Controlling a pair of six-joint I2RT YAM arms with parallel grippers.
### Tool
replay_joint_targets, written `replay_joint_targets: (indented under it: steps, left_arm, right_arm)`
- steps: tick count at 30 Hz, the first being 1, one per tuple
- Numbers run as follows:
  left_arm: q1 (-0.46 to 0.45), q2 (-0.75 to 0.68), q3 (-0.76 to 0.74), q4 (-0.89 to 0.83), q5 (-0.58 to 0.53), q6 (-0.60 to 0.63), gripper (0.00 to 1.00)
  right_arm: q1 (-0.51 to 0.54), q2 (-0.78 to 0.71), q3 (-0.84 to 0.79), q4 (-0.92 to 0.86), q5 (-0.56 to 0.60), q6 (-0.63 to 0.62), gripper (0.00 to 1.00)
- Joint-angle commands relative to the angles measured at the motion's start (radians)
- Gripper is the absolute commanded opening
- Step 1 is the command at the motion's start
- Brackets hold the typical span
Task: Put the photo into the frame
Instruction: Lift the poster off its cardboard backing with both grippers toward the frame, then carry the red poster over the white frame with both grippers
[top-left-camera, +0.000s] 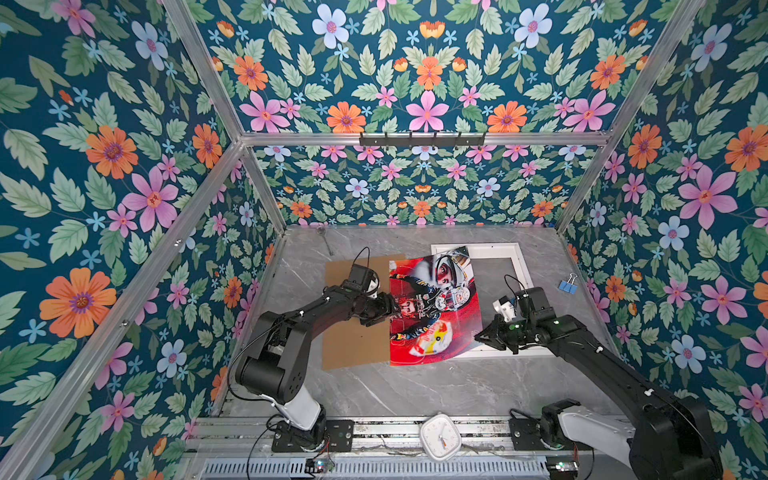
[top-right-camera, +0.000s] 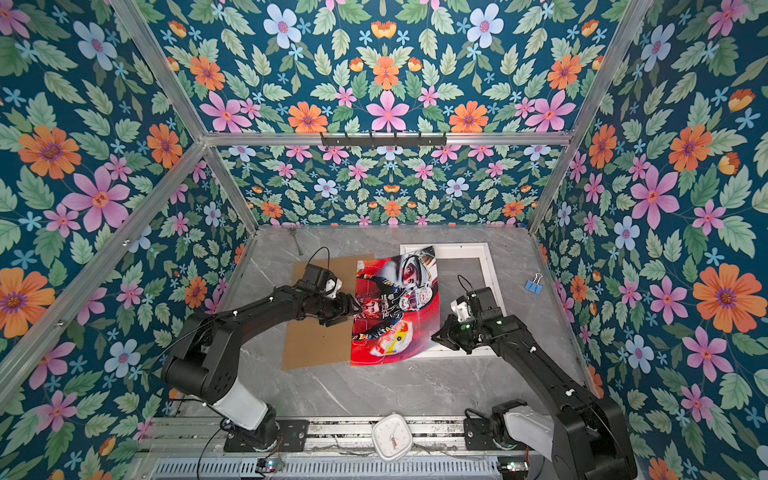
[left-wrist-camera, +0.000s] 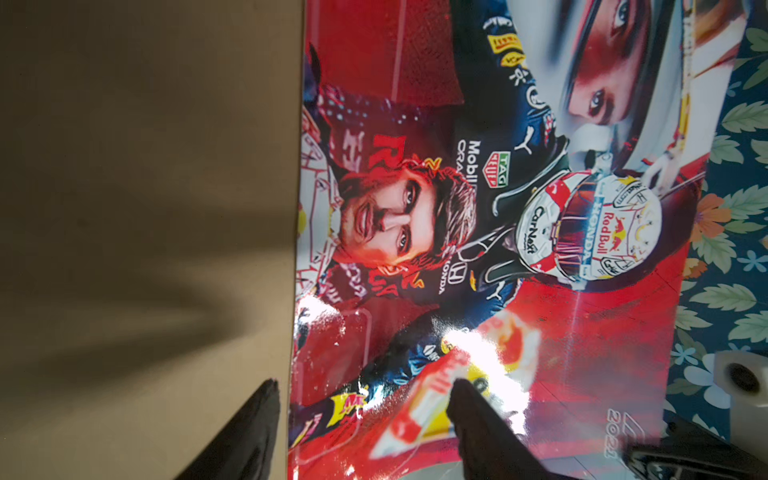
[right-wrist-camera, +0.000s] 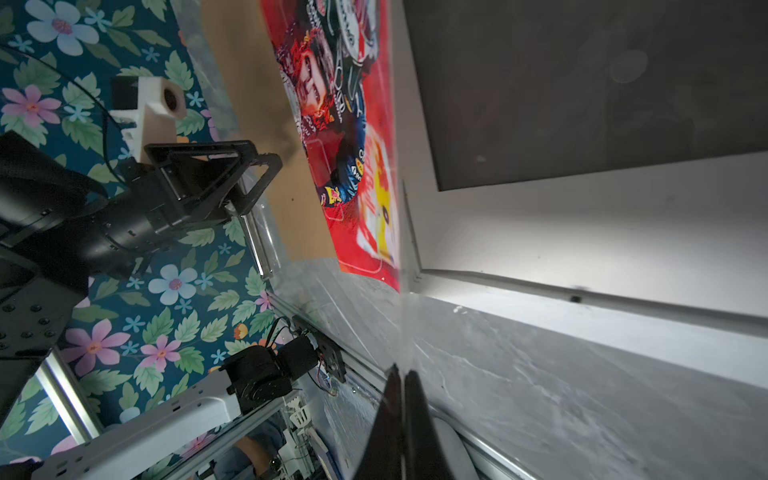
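My left gripper should keep moving toward the photo's front corner (top-left-camera: 392, 362) over the brown board and close there, as the photo's free edge (top-left-camera: 390, 337) runs between its open fingers.
The photo (top-left-camera: 432, 316) (top-right-camera: 395, 316), a glossy red print of racing drivers, lies face up in both top views. Its left part rests on a brown board (top-left-camera: 353, 345); its right part overlaps the left side of the white frame (top-left-camera: 490, 250) (top-right-camera: 457, 250). My left gripper (top-left-camera: 395, 309) (left-wrist-camera: 365, 382) is open over the photo's left edge, one finger above the board (left-wrist-camera: 145, 166) and the other above the photo (left-wrist-camera: 457, 208). My right gripper (top-left-camera: 478, 337) (right-wrist-camera: 401, 370) is shut on the photo's right edge near its front corner, holding that edge slightly raised and curled over the frame (right-wrist-camera: 582, 232).
A blue binder clip (top-left-camera: 567, 286) lies right of the frame near the right wall. A white clock (top-left-camera: 439, 436) sits on the front rail between the arm bases. The grey marble table (top-left-camera: 415, 386) is walled in by floral panels.
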Motion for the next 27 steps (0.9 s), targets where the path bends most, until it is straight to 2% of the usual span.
replay_joint_targets:
  steps: [1,18,24,27]
  left_arm:
    - [-0.005,0.021,0.003,0.025,0.020,-0.014,0.68]
    - [-0.060,0.055,-0.044,0.090,0.052,-0.061,0.68]
    - [-0.094,0.062,-0.064,0.141,0.075,-0.100,0.68]
    - [-0.111,0.071,-0.073,0.183,0.087,-0.123,0.68]
  right_arm:
    - [-0.024,0.007,0.008,-0.077,0.031,-0.079,0.00]
    - [-0.099,0.020,0.030,-0.116,0.216,-0.182,0.00]
    - [-0.112,0.037,0.036,-0.126,0.257,-0.218,0.00]
    - [-0.166,0.039,0.022,-0.117,0.231,-0.221,0.00]
